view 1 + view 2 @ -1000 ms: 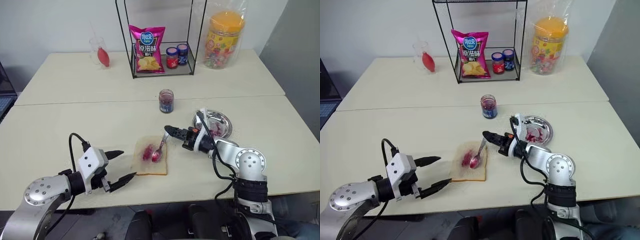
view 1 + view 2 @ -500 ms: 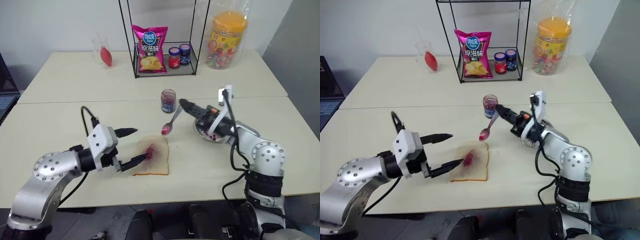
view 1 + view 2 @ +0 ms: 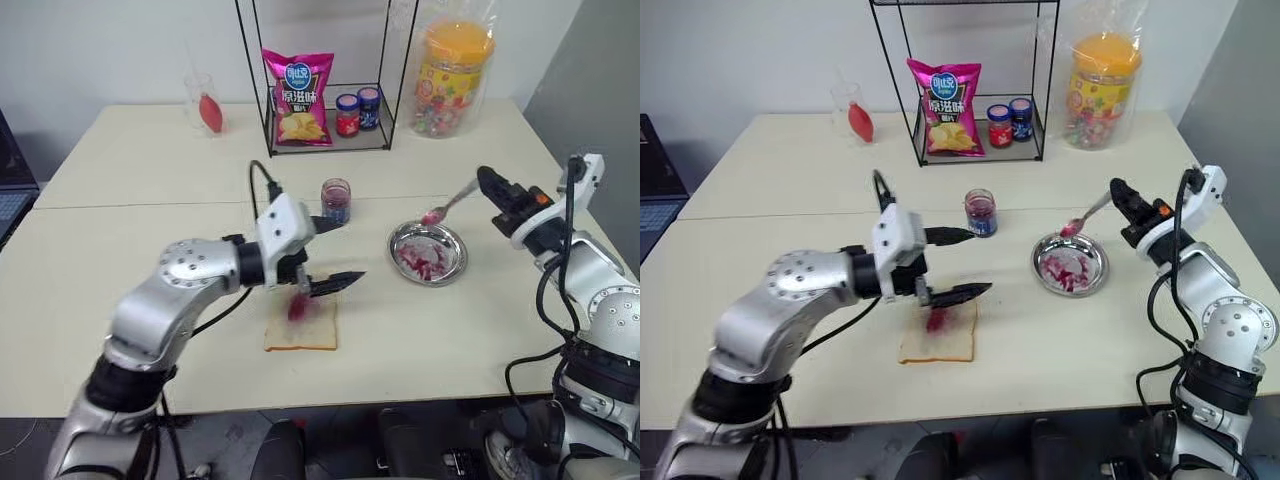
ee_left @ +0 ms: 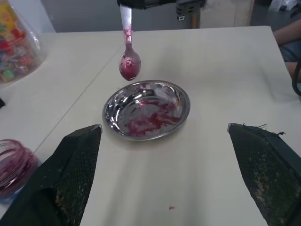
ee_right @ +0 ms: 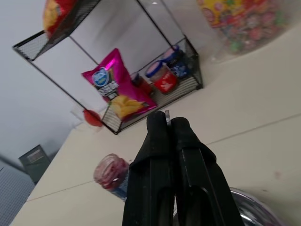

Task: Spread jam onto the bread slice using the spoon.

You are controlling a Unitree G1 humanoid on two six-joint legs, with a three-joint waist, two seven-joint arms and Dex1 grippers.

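I should keep lowering the spoon with my right gripper, as the spoon's jam-smeared end (image 3: pixel 433 216) points down toward the open metal dish (image 3: pixel 427 254), until that end rests inside, and then let go.
The bread slice (image 3: pixel 302 328) lies flat on the near table with a purple jam stain in its middle. My left gripper (image 3: pixel 349 249) hovers open just above the slice's far edge, its fingers (image 4: pixel 70 175) spread wide and holding nothing. The jam sits in a small clear jar (image 3: pixel 335 200) just behind that gripper. To the right, my right gripper (image 3: pixel 483 180) is shut on the handle of the spoon (image 3: pixel 446 207). The jam-smeared bowl of the spoon (image 4: pixel 129 64) hangs in the air over the far rim of a round metal dish (image 3: pixel 427 254).
The metal dish (image 4: pixel 146 109) is smeared with jam. A black wire rack (image 3: pixel 325 140) at the back holds a pink chip bag (image 3: pixel 295 98) and three small lidded jars (image 3: pixel 357 110). A big candy jar (image 3: pixel 452 78) and a clear glass (image 3: pixel 202 103) stand at the back.
My right gripper lifted the spoon off the bread and swung it right, to above the metal dish. My left gripper moved up and right, from the table's near edge to over the bread.
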